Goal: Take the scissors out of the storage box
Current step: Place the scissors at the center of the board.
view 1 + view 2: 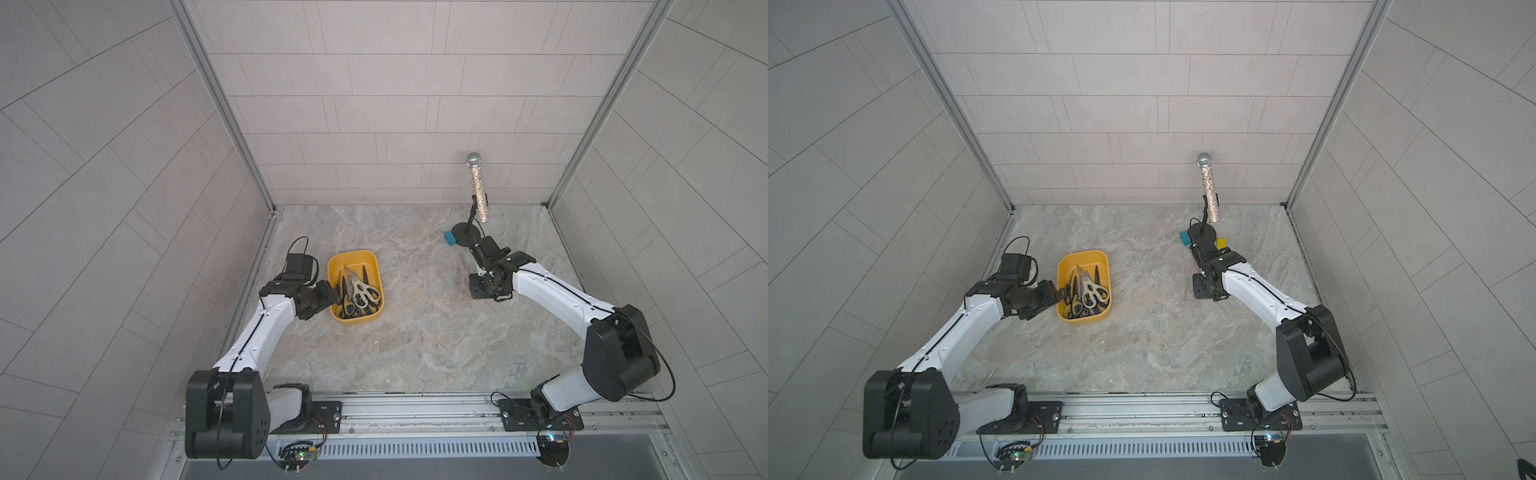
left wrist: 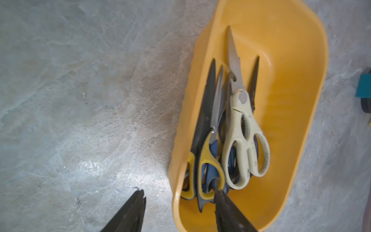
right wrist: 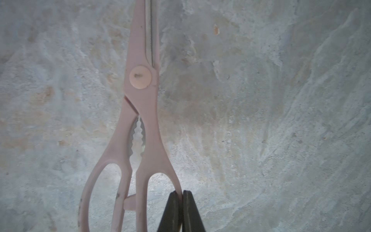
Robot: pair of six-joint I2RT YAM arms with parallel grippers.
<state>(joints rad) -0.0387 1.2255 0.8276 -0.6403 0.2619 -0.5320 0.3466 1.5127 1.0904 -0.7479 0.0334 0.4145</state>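
Observation:
The pink shears hang with their blades tipped down over open marble, clear of the storage box, so the robot's right gripper keeps lowering the shears until they lie flat, then lets them go.
The yellow storage box lies left of centre and holds several scissors. Cream shears lie on top, beside a black-and-yellow pair and blue handles. My left gripper is open and straddles the box's near wall: one finger outside, the other inside against the yellow-and-black handle loop. My right gripper is shut on a handle loop of the pale pink shears, over the marble floor at the right.
A glittery microphone on a black stand rises at the back right. A teal block and a small yellow block sit by its base. Tiled walls close three sides; a metal rail runs along the front.

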